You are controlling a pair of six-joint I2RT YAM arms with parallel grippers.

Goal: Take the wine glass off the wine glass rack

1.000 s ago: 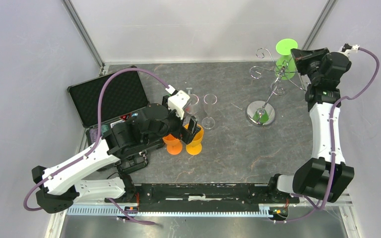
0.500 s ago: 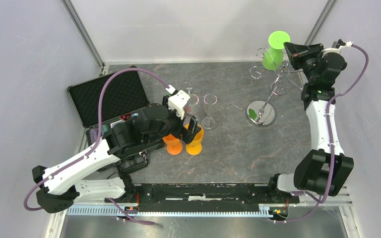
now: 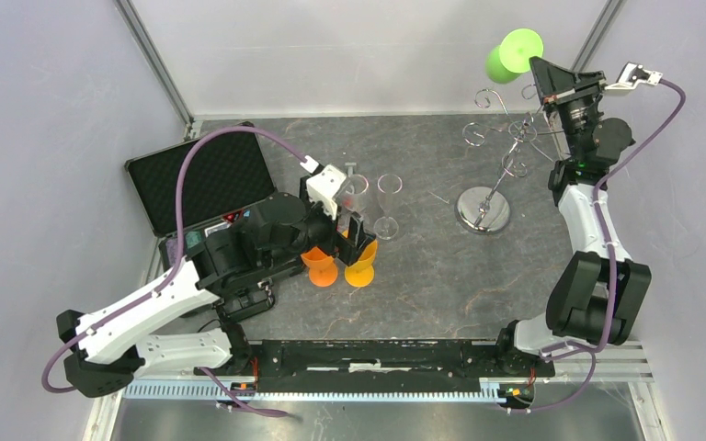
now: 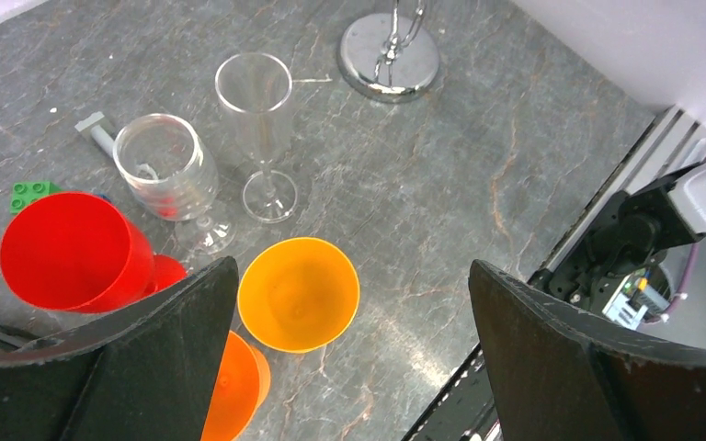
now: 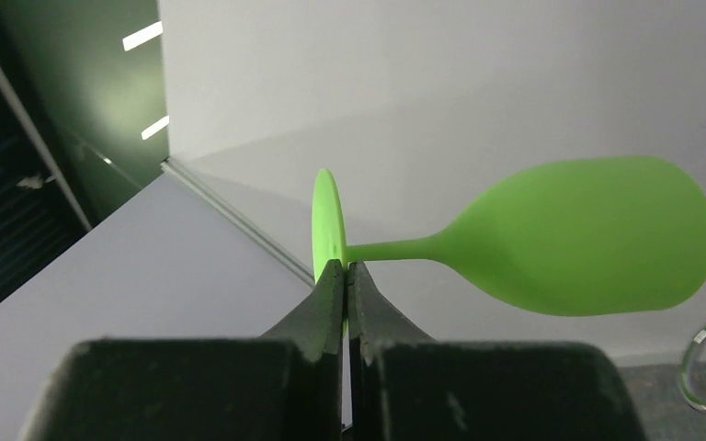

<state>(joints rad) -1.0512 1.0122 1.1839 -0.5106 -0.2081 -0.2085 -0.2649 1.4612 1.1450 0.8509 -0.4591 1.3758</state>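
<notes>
My right gripper is pinching the foot, and the green wine glass's bowl is free. My left gripper should go toward the bowl [image 3: 497, 67] next and close on its rim.
My right gripper [image 3: 540, 73] is shut on the round foot of a green wine glass [image 3: 513, 55] and holds it high at the back right, clear of the rack. In the right wrist view the glass [image 5: 588, 234] lies sideways, bowl to the right, with my gripper [image 5: 346, 268] pinching its foot. The wine glass rack [image 3: 483, 209] is a silver wire stand with a round shiny base and curled arms; its base also shows in the left wrist view [image 4: 390, 57]. My left gripper [image 3: 354, 241] is open and empty above two orange cups.
Two orange cups [image 3: 360, 262], a red cup [image 4: 69, 253] and two clear glasses [image 3: 388, 204] stand left of centre. An open black case [image 3: 204, 184] lies at the left. A green toy brick [image 4: 29, 192] lies near the red cup.
My right gripper has lifted the green glass up and back, away from the rack's arms, and tilted it sideways. The left arm has barely moved.
</notes>
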